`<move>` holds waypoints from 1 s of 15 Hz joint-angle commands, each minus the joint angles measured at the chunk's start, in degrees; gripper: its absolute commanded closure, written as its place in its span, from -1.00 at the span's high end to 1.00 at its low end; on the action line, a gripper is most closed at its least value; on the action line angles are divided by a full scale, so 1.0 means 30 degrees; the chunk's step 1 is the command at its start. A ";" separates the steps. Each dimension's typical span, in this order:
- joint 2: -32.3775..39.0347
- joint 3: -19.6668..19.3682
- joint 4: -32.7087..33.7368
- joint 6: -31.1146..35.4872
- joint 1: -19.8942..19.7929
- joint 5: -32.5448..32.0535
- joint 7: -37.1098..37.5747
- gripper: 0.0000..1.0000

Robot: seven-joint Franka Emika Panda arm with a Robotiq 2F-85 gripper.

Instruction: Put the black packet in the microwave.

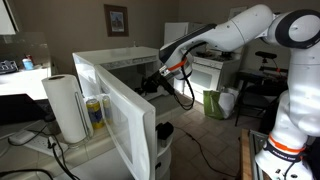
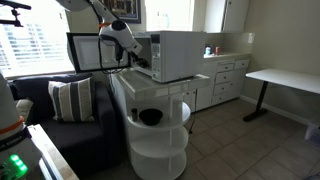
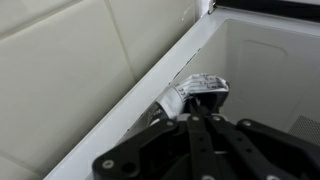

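The black packet is hanging near the microwave's front rim (image 3: pixel 157 82), so my gripper should move it further into the cavity (image 3: pixel 256 88) and onto the round plate before opening.
The white microwave (image 1: pixel 115 60) stands with its door (image 1: pixel 125 125) swung open; it also shows in an exterior view (image 2: pixel 175 55). My gripper (image 3: pixel 197 108) is shut on the black packet (image 3: pixel 200 84), whose crinkled end shows silver-white with dark print between the fingertips. The packet is held just inside the microwave's opening, close to the white front rim (image 3: pixel 140 95). In both exterior views the arm reaches into the cavity and the gripper (image 1: pixel 150 85) (image 2: pixel 130 62) is at the opening; the packet is too small to make out there.
A paper towel roll (image 1: pixel 65 105) and a yellow container (image 1: pixel 95 113) stand beside the open door. The microwave sits on a tiled countertop, with round white shelves below its end holding a black bowl (image 2: pixel 150 117). A sofa with a striped pillow (image 2: pixel 70 100) and a white desk (image 2: pixel 285 78) flank it.
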 commanded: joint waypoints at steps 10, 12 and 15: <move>0.1329 0.1354 0.2550 0.7759 0.0011 -0.1853 -0.4100 -1.00; 0.1432 0.1810 0.3143 0.8279 -0.0165 -0.2141 -0.4128 -1.00; 0.1583 0.1784 0.2766 0.7716 -0.0239 -0.2141 -0.3784 -1.00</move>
